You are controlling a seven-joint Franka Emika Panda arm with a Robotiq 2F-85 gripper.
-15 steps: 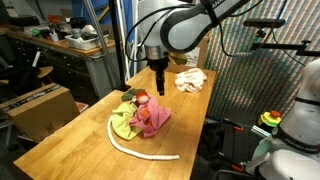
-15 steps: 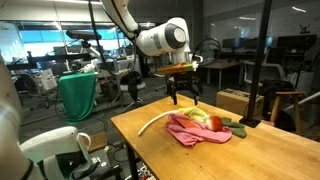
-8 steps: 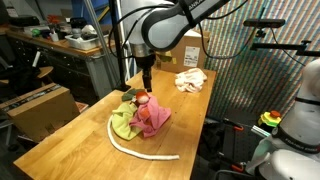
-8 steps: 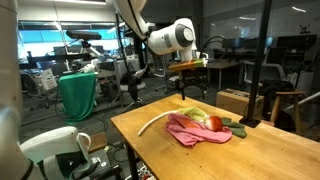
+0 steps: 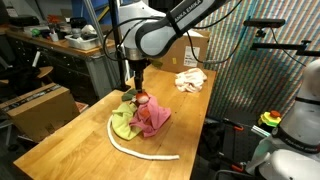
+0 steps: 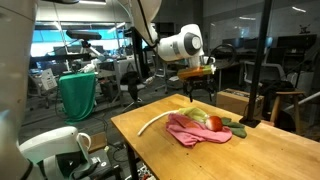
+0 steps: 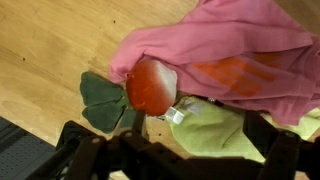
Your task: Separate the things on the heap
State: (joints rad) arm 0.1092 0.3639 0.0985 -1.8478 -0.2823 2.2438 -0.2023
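My fingers are open above the red toy fruit uncovered beside the pink cloth, so my gripper should carry on going down and close around the fruit.
The heap lies on the wooden table in both exterior views. It is a pink cloth, a light green cloth, and a red toy fruit with dark green leaves. A white rope curves round the heap's edge. My gripper hangs open and empty just above the heap, near the red fruit. Its dark fingers frame the green cloth in the wrist view.
A crumpled pale pink cloth lies at the table's far end. The wooden table has bare surface around the heap. A cardboard box stands beside the table. A green-draped table and a chair stand further off.
My gripper has moved sideways across the table from beside the heap to above the red fruit. The heap has not moved.
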